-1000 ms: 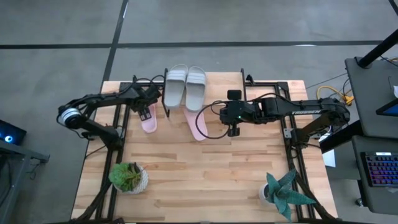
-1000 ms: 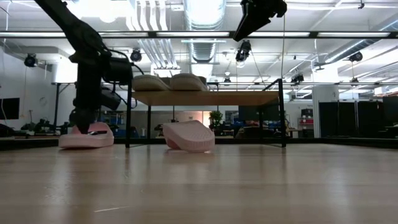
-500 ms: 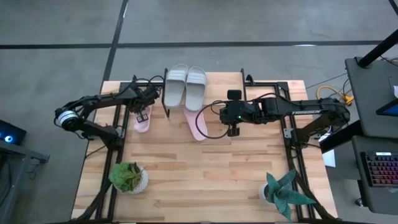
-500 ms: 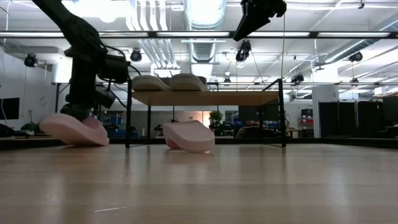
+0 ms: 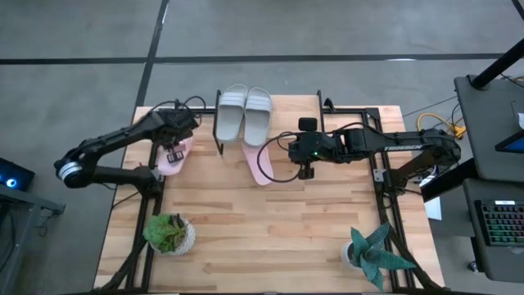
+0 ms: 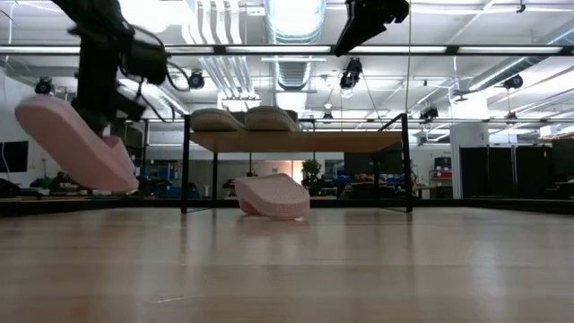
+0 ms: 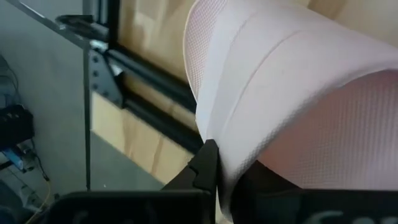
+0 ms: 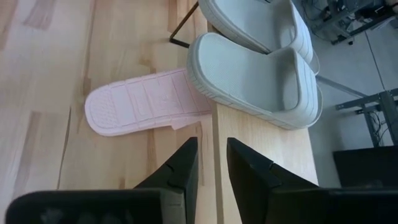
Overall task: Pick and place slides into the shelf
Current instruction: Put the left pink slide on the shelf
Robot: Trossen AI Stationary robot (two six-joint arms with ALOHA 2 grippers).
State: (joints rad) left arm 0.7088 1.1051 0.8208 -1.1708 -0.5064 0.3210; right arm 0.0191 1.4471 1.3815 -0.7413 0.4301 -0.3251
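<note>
The shelf's free space (image 5: 295, 113) is past the grey slides, far from the pink slide in my left gripper (image 5: 169, 168). My right gripper should therefore take over that slide.
My left gripper (image 5: 174, 152) is shut on a pink slide (image 5: 168, 158) over the table's far left; in the low view this slide (image 6: 73, 144) hangs tilted above the table top. A second pink slide (image 5: 260, 167) lies sole up on the table, its far end under the shelf (image 5: 291, 119). Two light grey slides (image 5: 243, 115) rest side by side on the shelf's plank top. My right gripper (image 5: 304, 170) hovers high, right of the lying pink slide (image 8: 143, 102), its fingers a little open with nothing between them. My left gripper comes at the pink slide from above, by the wide strap (image 7: 261, 93). One finger (image 7: 205, 167) shows against the slide's edge; the other shows to its right, under the strap. The slide hangs below the fingers, tilted, lifted clear of the table.
Two potted plants stand near the front edge, one left (image 5: 169, 233) and one right (image 5: 372, 254). Black frame rails (image 5: 155, 176) run along both sides of the table. Bare wood lies between the plants and the shelf.
My left gripper has taken hold of the pink slide that lay flat left of the shelf. It has risen and gone toward the table's left edge. The slide first tipped up at one end, then came clear of the table and now hangs tilted.
</note>
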